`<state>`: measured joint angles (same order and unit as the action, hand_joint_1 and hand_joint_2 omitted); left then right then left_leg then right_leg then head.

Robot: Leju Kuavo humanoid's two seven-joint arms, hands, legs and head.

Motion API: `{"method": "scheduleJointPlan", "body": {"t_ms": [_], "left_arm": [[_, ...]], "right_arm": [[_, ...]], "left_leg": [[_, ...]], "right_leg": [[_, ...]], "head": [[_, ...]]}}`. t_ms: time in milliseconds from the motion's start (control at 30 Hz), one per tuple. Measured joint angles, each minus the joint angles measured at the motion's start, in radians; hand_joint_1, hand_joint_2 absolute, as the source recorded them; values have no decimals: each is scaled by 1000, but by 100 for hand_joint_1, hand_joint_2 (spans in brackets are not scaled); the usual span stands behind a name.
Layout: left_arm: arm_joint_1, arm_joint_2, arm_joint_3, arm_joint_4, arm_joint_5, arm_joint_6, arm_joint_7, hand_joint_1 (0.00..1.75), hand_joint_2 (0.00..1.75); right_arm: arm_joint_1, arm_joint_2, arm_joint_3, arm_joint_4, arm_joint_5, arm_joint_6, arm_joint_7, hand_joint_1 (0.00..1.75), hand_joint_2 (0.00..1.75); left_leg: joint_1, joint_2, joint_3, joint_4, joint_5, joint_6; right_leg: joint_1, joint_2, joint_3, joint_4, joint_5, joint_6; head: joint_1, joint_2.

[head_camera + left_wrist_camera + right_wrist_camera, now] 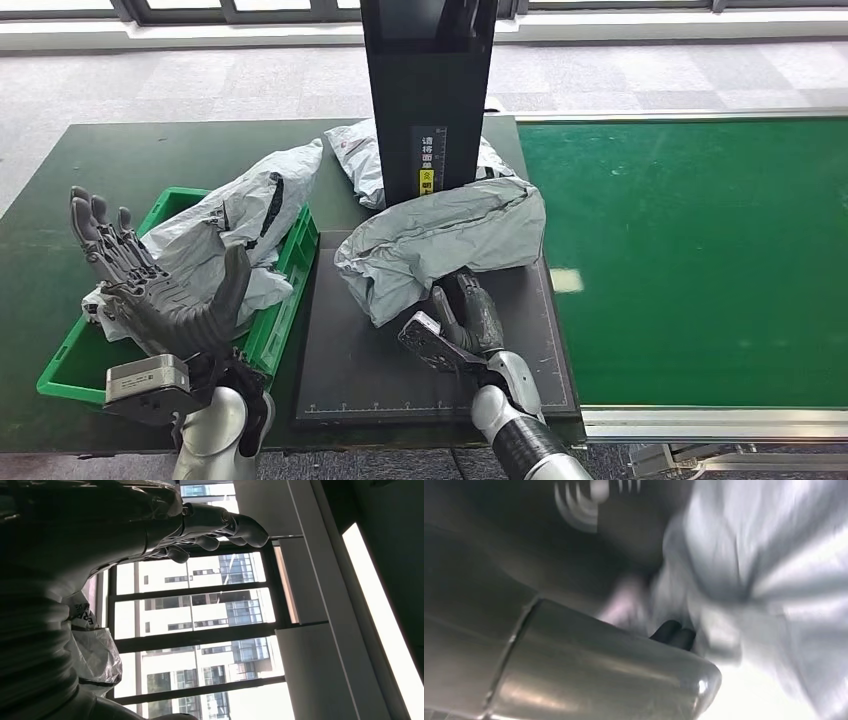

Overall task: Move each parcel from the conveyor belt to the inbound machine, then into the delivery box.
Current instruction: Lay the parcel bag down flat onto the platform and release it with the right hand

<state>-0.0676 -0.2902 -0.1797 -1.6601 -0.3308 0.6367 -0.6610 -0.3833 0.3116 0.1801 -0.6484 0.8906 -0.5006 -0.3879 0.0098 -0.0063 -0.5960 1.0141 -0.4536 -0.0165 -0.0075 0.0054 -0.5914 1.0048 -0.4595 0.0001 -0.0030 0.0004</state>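
Observation:
The grey-white parcel bulges (262,204) above the delivery box's rim, so the crumpled grey parcel (447,240) will sag over its top when the robot lowers it in.
A crumpled grey parcel (450,235) lies on the black platform of the inbound machine (360,370), against its black column (428,90). My right hand (462,320) is at the parcel's near edge, thumb up beside it and dark fingers (674,632) reaching under the folds. The right wrist view is blurred, with the parcel (764,580) very close, so the grip is unclear. My left hand (150,280) is raised palm-up with fingers spread and holds nothing, above the green delivery box (290,290). A grey-white parcel (235,225) lies in the box.
Another grey parcel (360,160) lies behind the column on the dark green table (120,160). The green conveyor belt (700,250) runs along the right with no parcels on it. A metal rail (700,420) edges the belt's near side.

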Motion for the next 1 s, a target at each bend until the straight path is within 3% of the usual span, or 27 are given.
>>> {"method": "scheduleJointPlan", "body": {"t_ms": [33, 167, 300, 433, 633, 767, 867, 933, 1000], "left_arm": [[1, 0, 0, -3, -5, 0, 2, 0, 175], [2, 0, 1, -16, -20, -4, 9, 0, 175], [3, 0, 1, -22, -34, -22, 22, 0, 175], [3, 0, 1, -22, -45, -45, 34, 0, 175], [4, 0, 1, -26, -48, -51, 33, 0, 175], [5, 0, 2, -33, -51, -54, 31, 0, 175], [4, 0, 1, -33, -66, -89, 36, 0, 175], [-1, 0, -7, -14, -88, -160, 49, 0, 175], [-15, 0, -23, 26, -111, -227, 60, 0, 175]], "right_arm": [[26, -4, 2, -56, 45, -22, 24, 0, 0], [135, -20, 3, -306, 214, -10, 120, 0, 175], [225, -33, 18, -498, 273, 94, 139, 0, 0], [273, -46, 43, -602, 161, 212, 46, 0, 0], [287, -63, 52, -654, 17, 277, -61, 0, 0], [293, -68, 52, -688, -16, 245, -116, 0, 175], [307, -66, 49, -749, 4, 77, -156, 0, 175], [326, -53, 31, -814, 24, -79, -209, 0, 175], [346, -34, 0, -892, 33, -175, -271, 0, 175]], "left_leg": [[0, 0, 0, 0, 0, 0], [0, 0, 0, 0, -1, -1], [0, 0, 0, 0, -2, -1], [0, 0, 0, 0, -2, -1], [0, 0, 1, 0, -2, -1], [0, 0, 1, 0, -2, -1], [0, 0, 1, 0, -2, -1], [0, 0, 1, 0, -2, -1], [0, 0, 1, 0, -2, -1]], "right_leg": [[0, 0, 0, 0, 0, 0], [0, -1, 0, 0, -1, 0], [0, -1, 0, 0, -1, -1], [0, 0, 0, 0, -1, -1], [0, 0, 1, 0, -1, -1], [0, 0, 1, 0, -1, -1], [0, 0, 0, 0, -1, -1], [0, 0, 0, 0, -1, -1], [0, 0, 0, 0, -2, 0]], "head": [[0, 0], [0, 0], [0, 0], [0, 0], [0, 0], [0, 0], [0, 0], [0, 0], [0, 0]]}}
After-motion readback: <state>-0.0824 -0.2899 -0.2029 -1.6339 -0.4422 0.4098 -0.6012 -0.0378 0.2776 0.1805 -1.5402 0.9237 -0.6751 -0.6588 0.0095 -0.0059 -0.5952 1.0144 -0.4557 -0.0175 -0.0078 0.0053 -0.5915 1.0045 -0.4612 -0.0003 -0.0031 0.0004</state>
